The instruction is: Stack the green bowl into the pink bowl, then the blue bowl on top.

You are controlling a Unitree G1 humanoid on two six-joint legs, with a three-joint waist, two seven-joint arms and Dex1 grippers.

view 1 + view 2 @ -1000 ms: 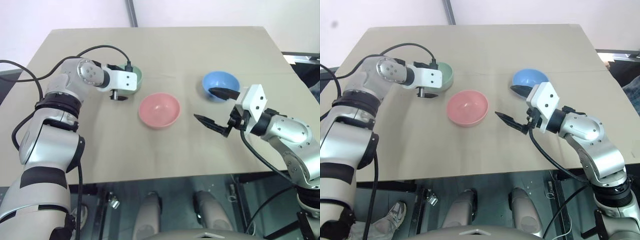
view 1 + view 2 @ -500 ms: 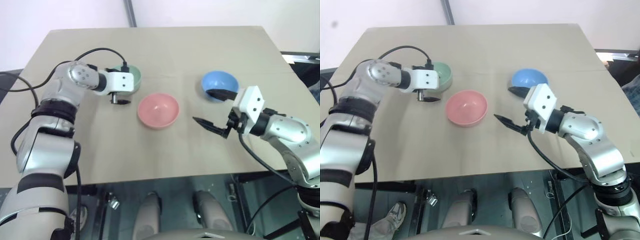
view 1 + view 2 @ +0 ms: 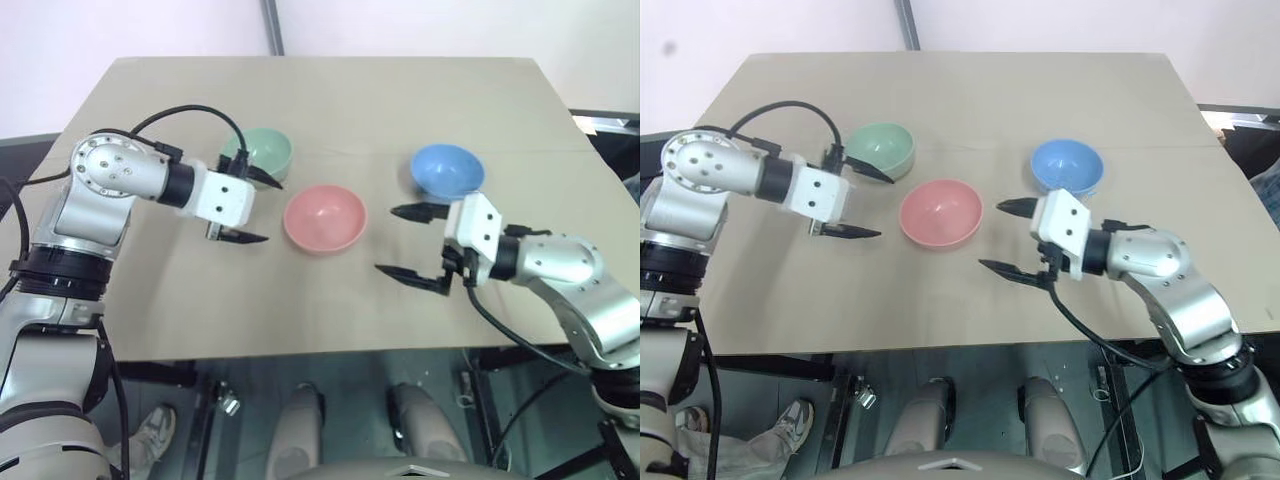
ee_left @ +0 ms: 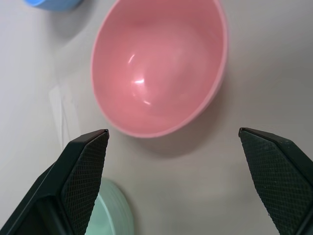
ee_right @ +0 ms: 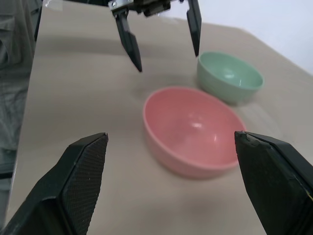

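Note:
Next, I pull the pink bowl clear (image 3: 290,221) with my left gripper while my right gripper waits, because the pink bowl is close to the green bowl beside my left gripper.
Three bowls stand apart on the tan table (image 3: 400,100): the green bowl (image 3: 258,152) at the back left, the pink bowl (image 3: 324,218) in the middle, the blue bowl (image 3: 447,170) at the back right. My left gripper (image 3: 266,210) is open just left of the pink bowl, pointing at it, with the green bowl's rim behind its far finger. The right gripper (image 3: 386,240) is open to the right of the pink bowl and in front of the blue one, pointing left. Nothing is between either pair of fingers. The left wrist view looks down into the pink bowl (image 4: 159,68).
A black cable loops over my left forearm (image 3: 190,110). The table's front edge (image 3: 330,350) runs well in front of both grippers. Open tabletop lies behind the bowls and in front of the pink one.
My left gripper has drawn back from the green bowl towards the front and turned to face the pink bowl. The right gripper has swung to point left and sunk slightly.

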